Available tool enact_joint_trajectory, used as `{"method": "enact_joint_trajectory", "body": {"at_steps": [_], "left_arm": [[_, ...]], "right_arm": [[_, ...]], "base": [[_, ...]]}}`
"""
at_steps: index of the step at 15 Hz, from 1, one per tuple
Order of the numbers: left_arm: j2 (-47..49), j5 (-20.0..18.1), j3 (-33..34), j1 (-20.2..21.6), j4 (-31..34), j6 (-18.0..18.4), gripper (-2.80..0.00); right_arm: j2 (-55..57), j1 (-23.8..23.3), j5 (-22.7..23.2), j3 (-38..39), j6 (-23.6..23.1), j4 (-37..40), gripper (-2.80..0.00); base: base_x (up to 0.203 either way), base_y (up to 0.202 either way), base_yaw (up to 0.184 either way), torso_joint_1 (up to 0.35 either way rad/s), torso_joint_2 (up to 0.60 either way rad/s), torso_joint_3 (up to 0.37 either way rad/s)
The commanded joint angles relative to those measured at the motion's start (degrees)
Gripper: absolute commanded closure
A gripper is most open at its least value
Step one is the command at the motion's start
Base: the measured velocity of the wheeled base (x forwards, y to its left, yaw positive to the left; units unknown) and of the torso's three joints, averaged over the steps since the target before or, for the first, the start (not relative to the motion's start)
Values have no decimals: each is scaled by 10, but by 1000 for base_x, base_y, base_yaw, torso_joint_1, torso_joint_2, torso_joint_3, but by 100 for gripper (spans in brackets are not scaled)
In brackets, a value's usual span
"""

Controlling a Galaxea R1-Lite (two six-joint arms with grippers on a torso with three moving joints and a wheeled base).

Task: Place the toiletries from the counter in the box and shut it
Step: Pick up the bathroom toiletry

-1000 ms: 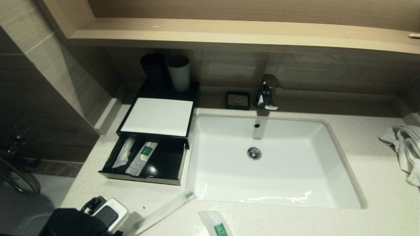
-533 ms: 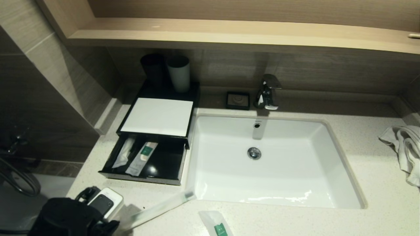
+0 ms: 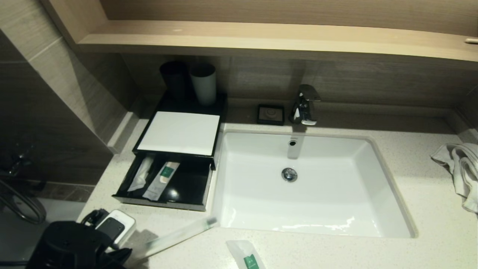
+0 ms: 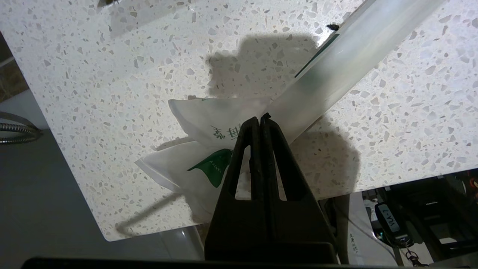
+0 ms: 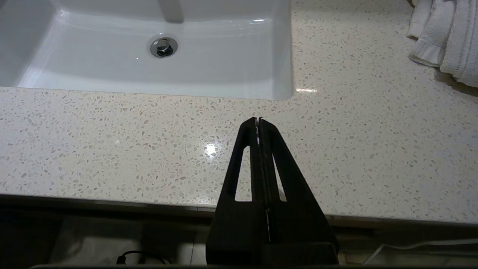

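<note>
I should open, shift and clamp the toothbrush packet's near end [image 4: 297, 113] alone, because my left gripper's fingers are closed where the toothbrush packet meets the white packet [image 4: 263, 105].
My left gripper [image 4: 260, 118] is shut on the crumpled end of a long translucent toothbrush packet [image 4: 347, 56] with a green label. In the head view this gripper [image 3: 125, 254] is at the counter's front left corner, and the packet [image 3: 179, 233] slants from it toward the sink's front left corner. A second small packet with a green label [image 3: 246, 257] lies on the counter's front edge. The black box [image 3: 179, 104] stands left of the sink with its drawer [image 3: 160, 203] pulled open; two packets [image 3: 161, 180] lie inside. My right gripper [image 5: 258, 118] is shut and empty above the counter's front right.
A white sink [image 3: 310, 186] fills the middle, with a faucet [image 3: 304, 104] and a black soap dish [image 3: 270, 114] behind it. A dark cup [image 3: 174, 80] and a pale cup [image 3: 204, 84] stand on the back of the box. A white towel [image 3: 461, 168] lies at the right.
My left arm has drawn back to the left, dragging the long packet with it; its far end has slid left along the sink's front edge. The right arm has not moved.
</note>
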Motion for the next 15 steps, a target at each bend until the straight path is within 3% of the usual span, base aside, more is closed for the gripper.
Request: {"method": "enact_joint_trajectory", "body": {"at_steps": [1, 8, 9, 15], "left_arm": [[0, 2, 3, 5, -1, 0, 0], [1, 0, 5, 6, -1, 2, 0], [1, -1, 3, 6, -1, 2, -280], [-9, -35, 1, 3, -32, 4, -280]], "right_arm": [[0, 0, 0, 0, 0, 0, 0], [0, 0, 0, 0, 0, 0, 0], [0, 0, 0, 0, 0, 0, 0], [0, 0, 0, 0, 0, 0, 0]], "base": [[0, 0, 0, 0, 0, 0], [0, 0, 0, 0, 0, 0], [0, 0, 0, 0, 0, 0], [0, 0, 0, 0, 0, 0]]}}
